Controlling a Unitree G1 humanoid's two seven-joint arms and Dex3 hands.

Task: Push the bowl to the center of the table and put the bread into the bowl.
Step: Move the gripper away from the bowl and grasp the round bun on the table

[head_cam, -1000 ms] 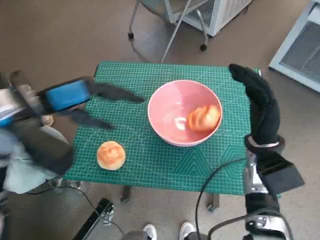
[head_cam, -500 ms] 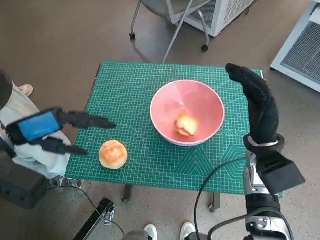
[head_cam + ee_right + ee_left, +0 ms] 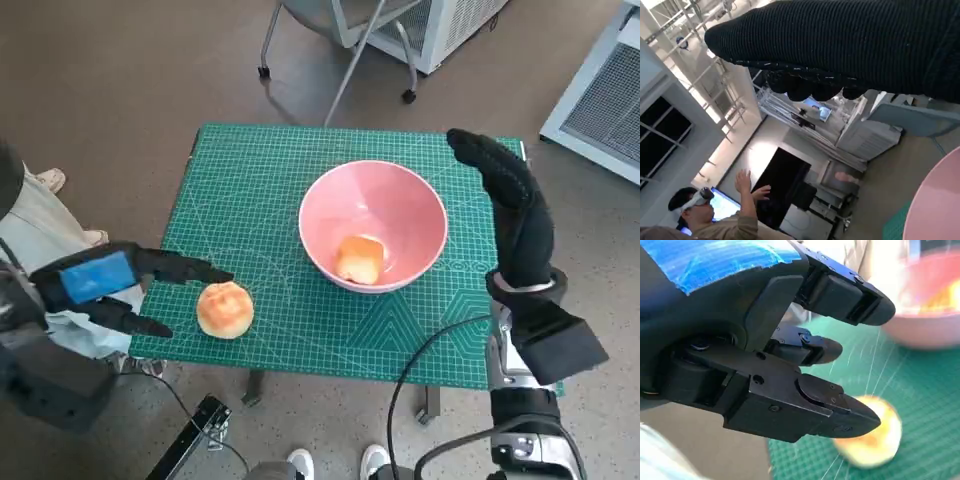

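Observation:
I expect the second roll to squash between my fingers and crease when I lift it, because its smooth browned top looks plump and puffed up.
A pink bowl stands a little right of the middle of the green mat, with one bread roll inside it. A second round roll lies on the mat near its front left corner. My left hand hovers just left of that roll, fingers spread and holding nothing; the left wrist view shows its black fingers above the roll with the bowl beyond. My gloved right hand stands upright at the bowl's right side, fingers bent over toward the left, empty.
A chair base on casters stands behind the table, and white units sit at the far right. A cable loops over the mat's front right. The right wrist view shows a person with raised hands.
The bread in the bowl has rolled from its right side to the front. My left hand has come down and toward the front, beside the loose roll.

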